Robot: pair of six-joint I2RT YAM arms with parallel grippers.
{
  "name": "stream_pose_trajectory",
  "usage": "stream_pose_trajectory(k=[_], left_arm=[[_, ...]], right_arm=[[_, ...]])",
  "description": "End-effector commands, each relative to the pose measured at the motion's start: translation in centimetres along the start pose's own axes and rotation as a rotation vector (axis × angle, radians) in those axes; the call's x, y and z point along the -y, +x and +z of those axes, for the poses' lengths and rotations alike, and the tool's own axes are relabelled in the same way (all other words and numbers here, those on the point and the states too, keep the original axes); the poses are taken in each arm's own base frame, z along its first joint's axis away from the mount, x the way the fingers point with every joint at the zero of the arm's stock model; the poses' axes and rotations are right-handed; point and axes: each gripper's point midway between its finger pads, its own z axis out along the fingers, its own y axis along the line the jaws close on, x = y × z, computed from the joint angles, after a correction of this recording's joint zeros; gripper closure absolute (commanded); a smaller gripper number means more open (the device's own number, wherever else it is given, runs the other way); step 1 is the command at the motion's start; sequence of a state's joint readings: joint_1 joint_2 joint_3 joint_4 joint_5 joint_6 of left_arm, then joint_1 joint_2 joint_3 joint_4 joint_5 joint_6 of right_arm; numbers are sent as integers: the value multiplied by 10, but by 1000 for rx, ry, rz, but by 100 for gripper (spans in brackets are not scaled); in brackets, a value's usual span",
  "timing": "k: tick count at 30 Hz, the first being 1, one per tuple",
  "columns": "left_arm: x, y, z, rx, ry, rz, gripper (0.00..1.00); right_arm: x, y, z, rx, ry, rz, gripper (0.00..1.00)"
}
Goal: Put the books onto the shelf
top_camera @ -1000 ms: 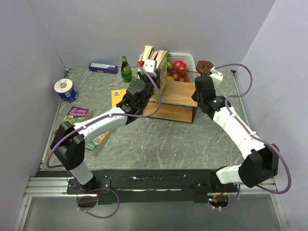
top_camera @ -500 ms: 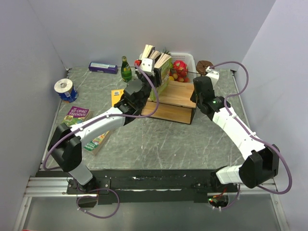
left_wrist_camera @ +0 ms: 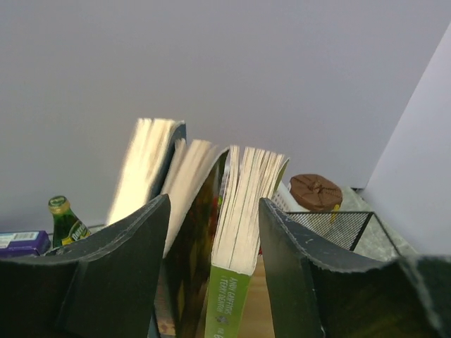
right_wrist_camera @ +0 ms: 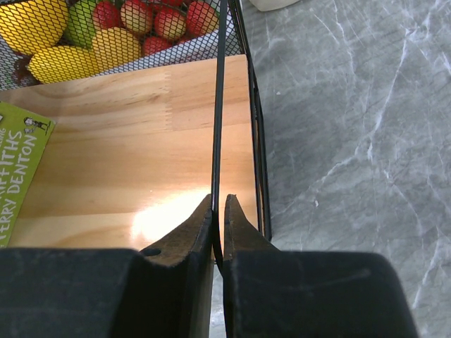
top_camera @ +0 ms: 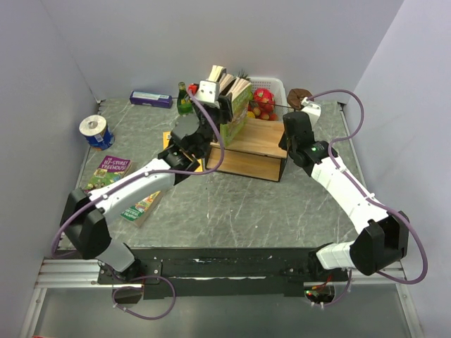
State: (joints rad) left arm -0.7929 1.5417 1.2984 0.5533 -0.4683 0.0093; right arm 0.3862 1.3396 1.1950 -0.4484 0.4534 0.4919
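The green-spined book [top_camera: 242,91] is tilting toward the empty end of the shelf, so next my left gripper goes around to its cover [top_camera: 242,117] and pushes the books up straight.
Three books [top_camera: 236,95] stand upright, leaning, on the left end of the shelf [top_camera: 257,144]. My left gripper [top_camera: 225,105] is open around them. In the left wrist view the green-spined book [left_wrist_camera: 243,225] stands between the fingers [left_wrist_camera: 130,246] with a gap on each side, and my left gripper [left_wrist_camera: 215,204] grips nothing. My right gripper [top_camera: 287,141] is shut on the shelf's thin black frame wire [right_wrist_camera: 219,105], with the gripper [right_wrist_camera: 218,205] at the shelf's right end. A purple cartoon book [top_camera: 111,167], a green one [top_camera: 141,205] and a yellow one [top_camera: 171,137] lie on the table to the left.
A white basket of fruit [top_camera: 271,95] stands right behind the shelf, also seen as the basket [right_wrist_camera: 106,35] in the right wrist view. A green bottle [top_camera: 184,102], a purple box [top_camera: 151,98], a blue tin [top_camera: 94,132] and a brown lump [top_camera: 299,96] sit along the back.
My left gripper has opened and let go of the green book, which stays standing on the shelf; the arm has drawn back to the left. My right gripper has shut on the frame wire.
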Motion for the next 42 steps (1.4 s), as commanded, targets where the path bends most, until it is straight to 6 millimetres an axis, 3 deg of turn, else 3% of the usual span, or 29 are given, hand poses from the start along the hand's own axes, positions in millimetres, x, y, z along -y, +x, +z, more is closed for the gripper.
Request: stream_pose_trajectory(k=[1,4,9,12,13,14,17,18,20,21,27,36,42], left_arm=[[8,-100,-18,186,42,-91,40],[23,-118,-29,216,72,-92,39],[63,-128,-44,194,193,-115,43],[90,-98,-46,85,292,-161,57],[93,-85,-45,46,294,-160,62],[96,-71,-44,16,292,-164,74],[100,-22,-34,-82,251,-137,89],[103,-2,-30,-117,243,-120,91],[101,18,-25,-152,212,-113,95],[102,37,-21,-186,206,-98,96],[105,86,-10,-254,188,-82,97],[74,147,11,-349,42,-37,98],[61,174,21,-402,-38,31,96]], right_arm=[[-8,-16,7,41,5,158,96],[-9,-15,7,37,1,158,96],[-10,-13,7,27,-4,161,98],[-10,-13,6,24,-8,162,100],[-10,-12,6,23,-7,166,100],[-11,-12,6,26,-11,166,100],[-12,-9,7,13,-15,169,100],[-12,-7,7,7,-17,169,100],[-13,-5,8,-1,-19,170,100],[-13,-5,8,-3,-18,172,100],[-14,-5,9,-8,-16,172,100],[-17,3,13,-37,-24,175,100],[-19,4,13,-39,-31,175,100]])
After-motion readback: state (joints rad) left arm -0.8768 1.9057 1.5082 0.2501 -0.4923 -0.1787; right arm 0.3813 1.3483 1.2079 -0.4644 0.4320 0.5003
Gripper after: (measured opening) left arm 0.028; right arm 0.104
